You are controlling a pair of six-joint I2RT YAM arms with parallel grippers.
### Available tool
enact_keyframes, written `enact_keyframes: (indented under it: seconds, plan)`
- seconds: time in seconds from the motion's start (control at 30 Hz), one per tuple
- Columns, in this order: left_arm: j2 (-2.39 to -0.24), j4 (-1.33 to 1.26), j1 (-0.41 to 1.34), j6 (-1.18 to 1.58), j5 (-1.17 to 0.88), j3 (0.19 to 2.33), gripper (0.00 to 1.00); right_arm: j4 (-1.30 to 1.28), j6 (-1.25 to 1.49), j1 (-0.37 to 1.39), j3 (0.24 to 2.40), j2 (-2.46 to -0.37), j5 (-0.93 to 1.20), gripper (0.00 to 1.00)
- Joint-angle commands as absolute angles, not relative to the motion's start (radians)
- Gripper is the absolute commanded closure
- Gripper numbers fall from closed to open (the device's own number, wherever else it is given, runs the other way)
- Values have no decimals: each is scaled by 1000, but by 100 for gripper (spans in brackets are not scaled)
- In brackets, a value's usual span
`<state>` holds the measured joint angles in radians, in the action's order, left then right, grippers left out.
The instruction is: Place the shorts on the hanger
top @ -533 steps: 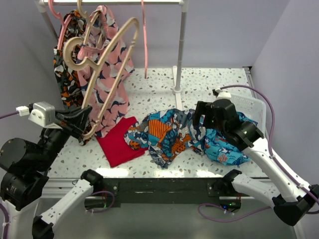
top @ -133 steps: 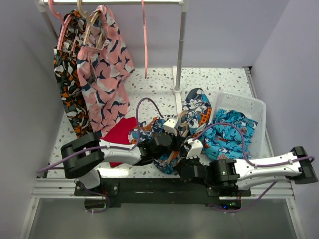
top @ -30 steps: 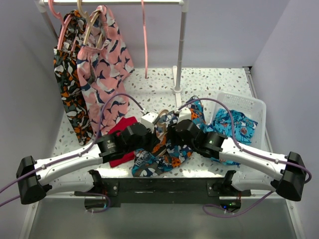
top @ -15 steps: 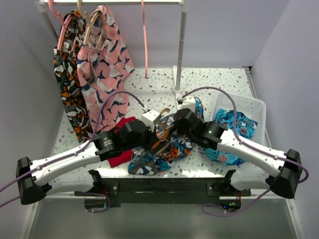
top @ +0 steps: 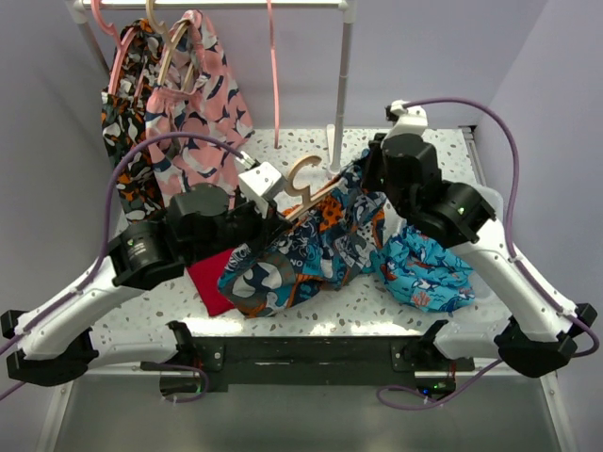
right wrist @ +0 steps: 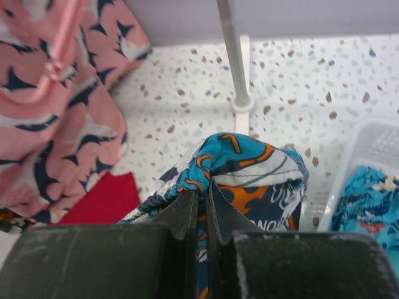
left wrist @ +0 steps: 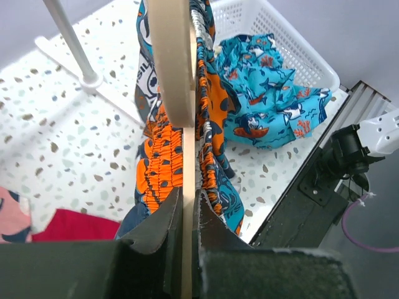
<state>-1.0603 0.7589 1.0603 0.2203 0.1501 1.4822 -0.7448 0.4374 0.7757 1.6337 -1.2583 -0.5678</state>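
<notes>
My right gripper should first take the hanger by its hook (top: pixel 291 176), because my left gripper is holding the hanger's bar at the end (top: pixel 297 213) where the waistband has to go.
The tan hanger (top: pixel 303 175) is lifted off the table, and my left gripper (top: pixel 273 205) is shut on its upper arm, beside the hook (left wrist: pixel 187 187). The shorts (top: pixel 311 250), printed in teal, orange, navy and white, hang around the hanger with their gathered waistband on both sides of the bar (left wrist: pixel 215 156). My right gripper (top: pixel 363 174) is at the hanger's right end, shut on a bunched fold of the shorts (right wrist: pixel 262 165). In the right wrist view fabric fills the slit between its fingers (right wrist: pixel 187 212). The hanger's right end is hidden under the cloth.
Pink shorts (top: pixel 193 104) and dark orange-print shorts (top: pixel 127 169) hang on the rack at back left. The rack's pole (top: pixel 341 85) stands behind the hanger. A red cloth (top: pixel 212 278) lies on the table. Turquoise shorts (top: pixel 424 268) lie in the white basket (left wrist: pixel 274 25).
The right arm has risen and moved back, and the hanger and shorts are off the table. The right gripper has closed on the shorts' edge.
</notes>
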Motion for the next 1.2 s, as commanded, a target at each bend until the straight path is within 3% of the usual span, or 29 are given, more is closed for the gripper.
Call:
enact_keyframes:
  seconds: [0.0,0.4,0.47,0.63,0.67,0.77,0.93,1.17]
  plan:
    - [-1077,833,1060,118,138,1632,100,-804,357,758,1813,-1302,-543,100]
    - [-1140,893,1060,48,183,1857,100,-810,247,758,2150,-1391,-296,100]
    - [-1143,894,1061,43,164,1870,100,-822,238,758,2175,-1405,-252,91]
    - [-1098,864,1060,57,169,1749,100,-761,247,759,1996,-1311,-196,77]
    - [-1085,855,1060,70,176,1717,100,-717,248,758,1903,-1284,-177,65]
    - [-1022,801,1060,103,187,1577,100,-640,267,759,1742,-1182,-109,52]
    - [-970,718,1060,149,206,1407,100,-519,389,784,1579,-1098,44,51]
    - [-979,655,1060,184,201,1341,100,-387,488,988,1491,-1118,-87,49]
